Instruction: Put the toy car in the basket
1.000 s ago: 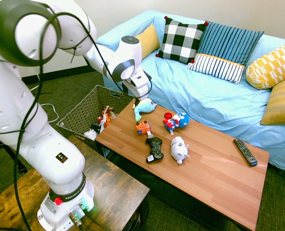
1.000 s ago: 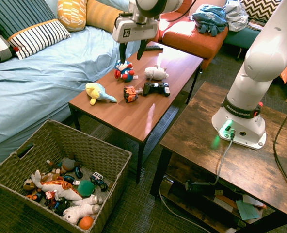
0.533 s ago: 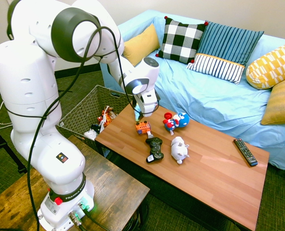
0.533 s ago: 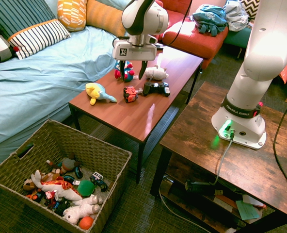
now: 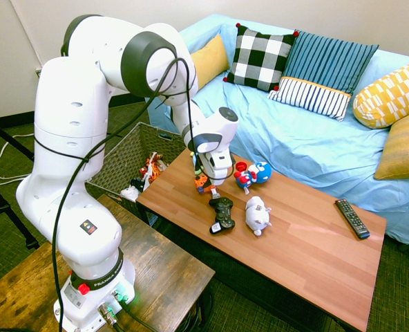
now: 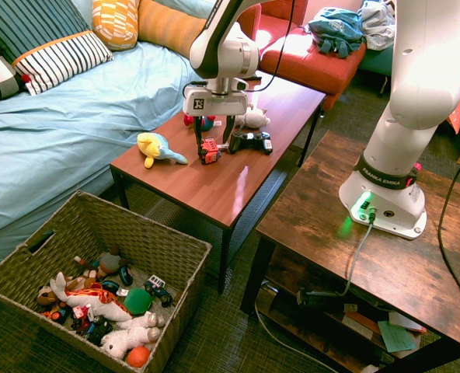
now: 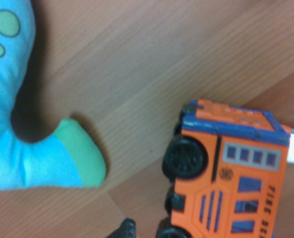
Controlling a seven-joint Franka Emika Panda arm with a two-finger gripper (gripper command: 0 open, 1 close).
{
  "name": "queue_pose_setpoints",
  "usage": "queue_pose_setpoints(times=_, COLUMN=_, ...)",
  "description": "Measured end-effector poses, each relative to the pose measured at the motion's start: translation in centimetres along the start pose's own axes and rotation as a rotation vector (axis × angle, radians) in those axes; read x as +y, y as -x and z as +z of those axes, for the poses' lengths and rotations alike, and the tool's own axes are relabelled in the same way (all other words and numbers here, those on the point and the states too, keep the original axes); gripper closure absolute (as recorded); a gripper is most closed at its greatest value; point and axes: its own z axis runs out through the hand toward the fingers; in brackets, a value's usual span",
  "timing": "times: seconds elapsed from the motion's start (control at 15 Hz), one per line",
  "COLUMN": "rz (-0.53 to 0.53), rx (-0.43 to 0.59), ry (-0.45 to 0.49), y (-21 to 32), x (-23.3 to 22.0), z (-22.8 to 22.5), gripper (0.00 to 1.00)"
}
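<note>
A pale piece sticks straight out from the toy car's end (image 7: 284,143), so that piece will move along with the toy car when I lift it.
The toy car (image 6: 208,151), a small boxy orange vehicle, lies on the wooden coffee table (image 6: 238,183) near its basket-side end. My gripper (image 6: 213,142) is low over it and open, one finger on each side of the car, not closed on it. From the first exterior view the gripper (image 5: 204,181) covers part of the car (image 5: 203,185). Close up in the wrist view, the car (image 7: 231,183) shows its side with dark wheels. The woven basket (image 6: 129,233) sits on the floor beyond the table's end, holding several toys.
A black game controller (image 6: 249,141) lies right beside the car. A white plush (image 6: 251,116), a red-and-blue plush (image 5: 251,174) and a blue-and-yellow plush (image 6: 158,149) are close around it. A remote (image 5: 352,218) lies at the far end. A blue sofa (image 5: 308,138) runs along the table.
My gripper has come down from above the plush toys and shifted toward the table's near edge, and its open fingers now straddle the toy car. The toys have not moved.
</note>
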Motion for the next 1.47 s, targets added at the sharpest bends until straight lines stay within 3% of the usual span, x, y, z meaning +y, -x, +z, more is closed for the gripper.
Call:
queue_pose_setpoints(times=0.2, rz=-0.001, rx=-0.008, ry=0.002, y=-0.7, x=-1.3, z=1.6, gripper=0.00)
queue_pose_setpoints(times=0.27, rz=0.000, rx=-0.010, ry=0.006, y=-0.9, x=-1.5, z=2.2, gripper=1.00)
queue_pose_setpoints(times=1.07, rz=0.014, rx=-0.013, ry=0.019, y=-1.5, x=-1.3, z=3.1, gripper=1.00)
queue_pose_setpoints(times=1.47, rz=0.005, rx=-0.021, ry=-0.026, y=-2.3, x=-1.2, z=2.1, gripper=1.00)
